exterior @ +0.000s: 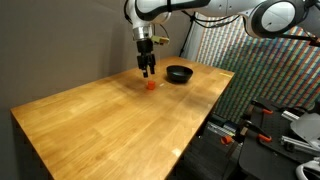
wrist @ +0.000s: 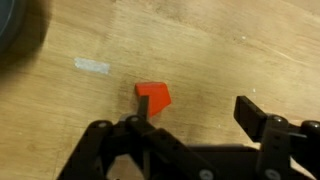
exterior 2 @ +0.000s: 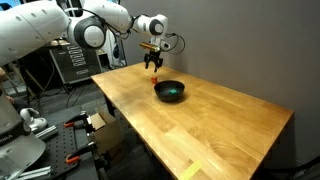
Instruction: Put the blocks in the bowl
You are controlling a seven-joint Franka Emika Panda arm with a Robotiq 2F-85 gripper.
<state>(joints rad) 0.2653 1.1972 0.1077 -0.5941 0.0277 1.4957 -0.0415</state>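
Note:
My gripper needs to move toward the bowl's side because the red block point(wrist: 154, 97) is at one finger, off the gripper's gap. It should centre the block before it closes.
A tiny red block point(exterior: 151, 86) lies on the wooden table point(exterior: 110, 120), a little way from the black bowl point(exterior: 179, 73). My gripper point(exterior: 147, 68) hangs just above the block and is open and empty. In the wrist view the red block point(wrist: 153, 96) lies by the left finger, off to the side of the gap between my fingers point(wrist: 197, 112). The bowl's rim shows at the top left corner of the wrist view point(wrist: 15, 30). The bowl point(exterior 2: 169, 91) holds a green block in an exterior view, with my gripper point(exterior 2: 153, 63) behind it. The green block is out of the wrist view.
A short white strip point(wrist: 92, 66) is stuck on the table between block and bowl. A dark wall point(exterior 2: 230, 40) stands behind the table. A patterned screen point(exterior: 255, 70) and clamps on a stand point(exterior: 262, 125) are beside the table. A yellow tape piece point(exterior 2: 190, 170) marks the near edge.

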